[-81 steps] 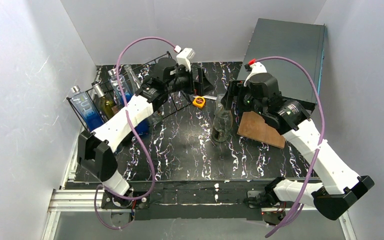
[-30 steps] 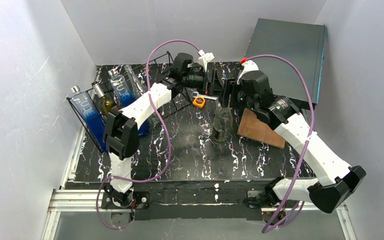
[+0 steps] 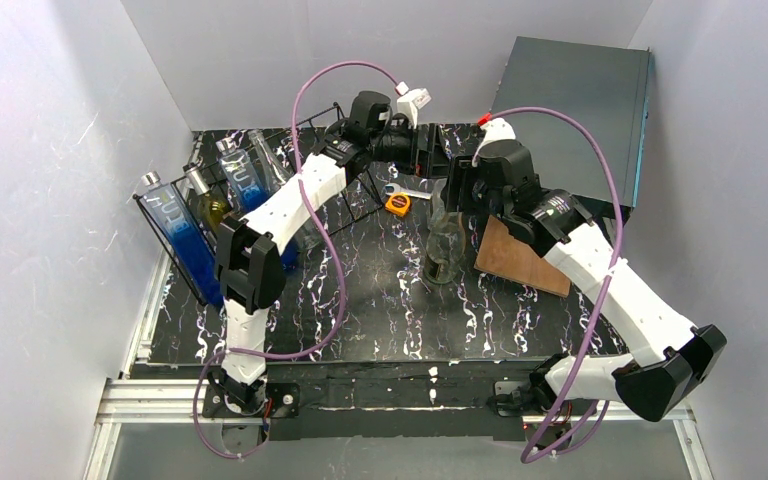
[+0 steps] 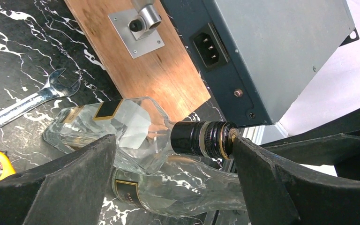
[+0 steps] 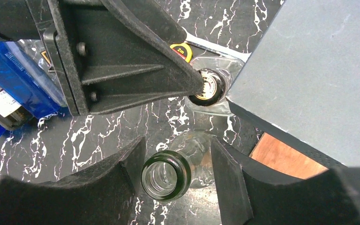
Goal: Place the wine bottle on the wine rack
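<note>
My left gripper is open just short of the square bottle's neck (image 4: 187, 138). It should move back, wait until my right gripper is out of the way, and then take the wine bottle's neck (image 5: 168, 177).
The wine bottle (image 3: 443, 255), greenish glass with an open mouth (image 5: 166, 176), stands upright mid-table. My right gripper (image 5: 178, 139) reaches down over it, partly open around its neck with a finger on each side. Just behind it stands a clear square bottle with a black cap (image 4: 201, 139). My left gripper (image 4: 176, 150) is open wide just short of that bottle's neck, and the cap touches one finger (image 4: 262, 178). The wine rack (image 3: 312, 118), a black wire frame, stands at the back left behind the left arm.
Blue and clear bottles (image 3: 175, 225) fill the rack's left part. A dark grey box (image 3: 570, 100) stands at the back right, with a wooden board (image 3: 520, 260) in front of it. A wrench (image 4: 23, 105) and a yellow tape measure (image 3: 397, 204) lie near the bottles.
</note>
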Motion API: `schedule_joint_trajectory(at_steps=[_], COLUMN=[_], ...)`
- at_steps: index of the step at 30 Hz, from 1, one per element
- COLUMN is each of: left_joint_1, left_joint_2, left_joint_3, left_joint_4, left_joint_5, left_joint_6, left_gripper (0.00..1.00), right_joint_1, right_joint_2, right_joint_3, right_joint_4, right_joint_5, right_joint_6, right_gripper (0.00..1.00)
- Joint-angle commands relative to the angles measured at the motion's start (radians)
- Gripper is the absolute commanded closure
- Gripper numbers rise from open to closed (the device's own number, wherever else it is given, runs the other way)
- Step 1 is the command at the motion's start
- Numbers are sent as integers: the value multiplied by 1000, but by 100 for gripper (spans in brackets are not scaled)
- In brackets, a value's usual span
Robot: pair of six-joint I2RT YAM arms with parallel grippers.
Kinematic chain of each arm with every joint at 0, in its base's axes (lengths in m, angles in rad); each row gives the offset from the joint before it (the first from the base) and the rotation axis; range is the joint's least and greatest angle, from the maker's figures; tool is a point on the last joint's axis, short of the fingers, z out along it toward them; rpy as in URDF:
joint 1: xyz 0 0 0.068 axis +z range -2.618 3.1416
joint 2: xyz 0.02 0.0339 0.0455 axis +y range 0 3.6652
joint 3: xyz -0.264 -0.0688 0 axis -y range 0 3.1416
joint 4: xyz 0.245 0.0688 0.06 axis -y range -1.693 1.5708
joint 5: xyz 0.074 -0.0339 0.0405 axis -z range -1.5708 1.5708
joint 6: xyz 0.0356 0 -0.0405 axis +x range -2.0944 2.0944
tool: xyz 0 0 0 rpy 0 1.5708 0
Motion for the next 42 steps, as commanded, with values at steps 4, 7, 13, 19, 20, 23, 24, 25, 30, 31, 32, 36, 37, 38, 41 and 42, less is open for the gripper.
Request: schedule_joint_trajectory(at_steps=[4,7,13,19,20,23,24,25,30,31,32,36,37,38,41,42], left_joint_1=[33,43,61,65,65,65,66,66,67,66,68,68,68,70,75,77], left_joint_2=[74,103,149,185,192,207,205,199,136,110,90,5,-15,-36,-111,-137], left_joint_3=[44,83,146,200,210,231,232,226,147,125,100,6,-14,-33,-91,-112], left_joint_4=[-108,-119,-133,-146,-154,-159,-161,-160,-134,-129,-122,-97,-93,-92,-76,-70], left_joint_5=[-105,-110,-101,-86,-88,-84,-85,-86,-71,-70,-71,-85,-90,-96,-112,-116], left_joint_6=[53,42,25,21,22,19,18,19,19,23,27,46,51,55,62,67], left_gripper=[8,8,8,8,8,8,8,8,8,8,7,7,6,6,4,3], right_joint_1=[5,4,5,5,4,5,4,4,4,4,3,4,4,4,3,3], right_joint_2=[-42,-51,-66,-66,-66,-66,-68,-69,-76,-77,-78,-83,-86,-89,-104,-112], right_joint_3=[59,67,79,80,80,79,77,75,64,61,59,46,43,41,31,26], right_joint_4=[19,19,13,10,10,9,7,6,7,6,6,7,5,0,-10,-12], right_joint_5=[6,2,6,8,9,11,10,12,17,17,17,13,13,14,24,30], right_joint_6=[-10,-14,-26,-31,-33,-35,-36,-37,-39,-39,-39,-39,-40,-41,-49,-53], right_gripper=[35,31,24,23,23,22,22,22,21,21,21,21,21,21,20,19])
